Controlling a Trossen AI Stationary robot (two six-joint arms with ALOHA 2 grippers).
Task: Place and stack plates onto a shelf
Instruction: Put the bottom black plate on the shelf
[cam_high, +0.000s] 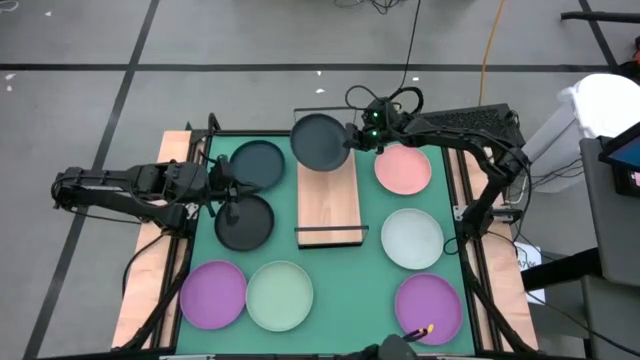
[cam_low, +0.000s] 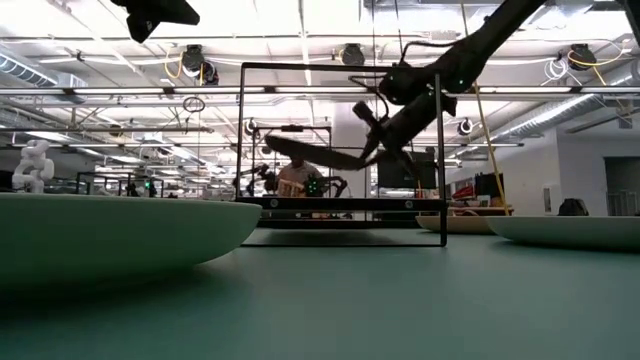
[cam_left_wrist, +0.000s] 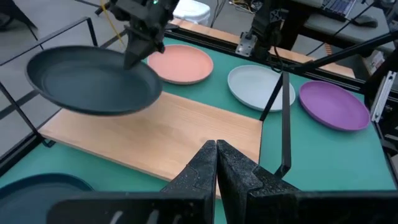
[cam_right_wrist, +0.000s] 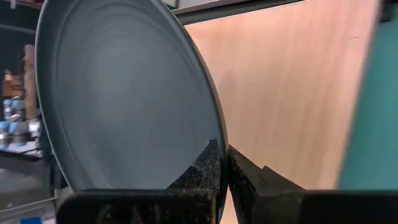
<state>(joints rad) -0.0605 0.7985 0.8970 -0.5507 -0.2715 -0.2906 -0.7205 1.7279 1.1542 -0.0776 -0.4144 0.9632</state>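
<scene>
The robot's right gripper should keep lowering the dark grey plate (cam_high: 319, 142), which hangs face up over the wooden shelf's free far end (cam_high: 328, 178), until the plate rests flat, and then let go.
A dark grey plate (cam_high: 320, 142) hangs over the far end of the wooden shelf (cam_high: 328, 205), with my right gripper (cam_high: 352, 138) shut on it; in the low view the plate (cam_low: 310, 152) is tilted, clear of the board. My left gripper (cam_high: 222, 185) is shut and holds nothing, above two more dark grey plates (cam_high: 257, 163) (cam_high: 244, 222) that lie flat on the green mat to the left of the shelf. A pink plate (cam_high: 403, 168), a white plate (cam_high: 411, 238) and a purple plate (cam_high: 428, 307) lie to the right of the shelf. My right gripper pinches the dark grey plate's rim (cam_right_wrist: 214, 134) on its right side between the two fingers, one on the inner face and one on the underside. The fingers come from the table's right, slanting down. The plate hangs tilted, lifted clear of the shelf board.
A purple plate (cam_high: 213, 294) and a mint plate (cam_high: 279, 295) lie at the near left. Black wire frames (cam_left_wrist: 283, 118) stand at both ends of the shelf. Wooden rails (cam_high: 165, 230) run along the table's sides. The board's near half is bare.
</scene>
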